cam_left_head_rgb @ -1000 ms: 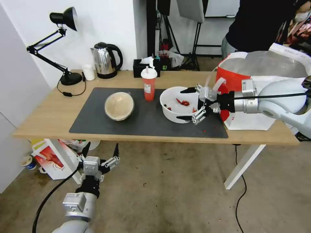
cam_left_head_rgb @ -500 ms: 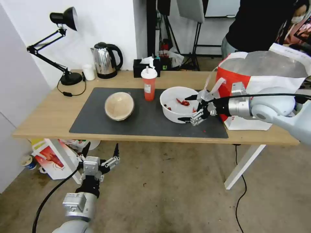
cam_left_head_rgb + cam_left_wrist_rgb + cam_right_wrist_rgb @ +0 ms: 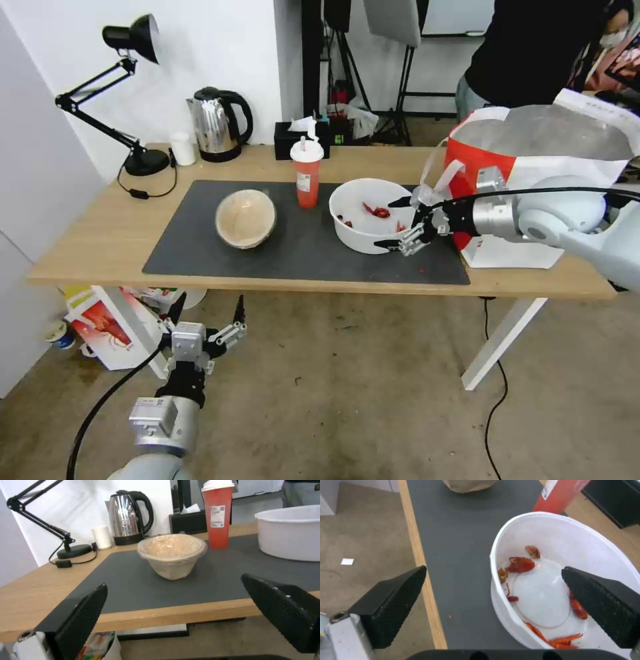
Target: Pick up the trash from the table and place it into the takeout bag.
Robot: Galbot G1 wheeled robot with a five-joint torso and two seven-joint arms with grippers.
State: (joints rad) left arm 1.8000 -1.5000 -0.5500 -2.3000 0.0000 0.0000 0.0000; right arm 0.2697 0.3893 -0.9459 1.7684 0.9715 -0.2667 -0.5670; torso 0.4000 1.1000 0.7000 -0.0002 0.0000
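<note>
The white bowl (image 3: 360, 237) will tilt but still carry the red scraps (image 3: 376, 211) along when the robot lifts the bowl, because the scraps lie low inside the bowl's deep side.
The wide white bowl with red scraps (image 3: 363, 215) sits on the dark grey mat (image 3: 300, 250) of the table (image 3: 100, 233). My right gripper (image 3: 387, 224) is open at the bowl's right rim. In the right wrist view my gripper (image 3: 493, 570) has one finger over the bowl (image 3: 540, 595) and the other outside it over the table's front edge and the floor. The tall red cup (image 3: 307, 175) and the tan bowl (image 3: 245, 219) stand further left. The takeout bag (image 3: 533, 167) stands open at the table's right end. Below the table's front edge hangs my left gripper (image 3: 208, 308), open and facing the tan bowl (image 3: 171, 552).
A black desk lamp (image 3: 127, 100), a kettle (image 3: 217, 123), a small white cup (image 3: 181, 148) and a black tissue box (image 3: 297, 139) line the table's back edge. A smaller red-and-white bag (image 3: 110, 327) sits on the floor under the left end. A person stands behind the takeout bag.
My right gripper has dropped a little and settled closer to the white bowl's right rim. The left arm has not moved.
</note>
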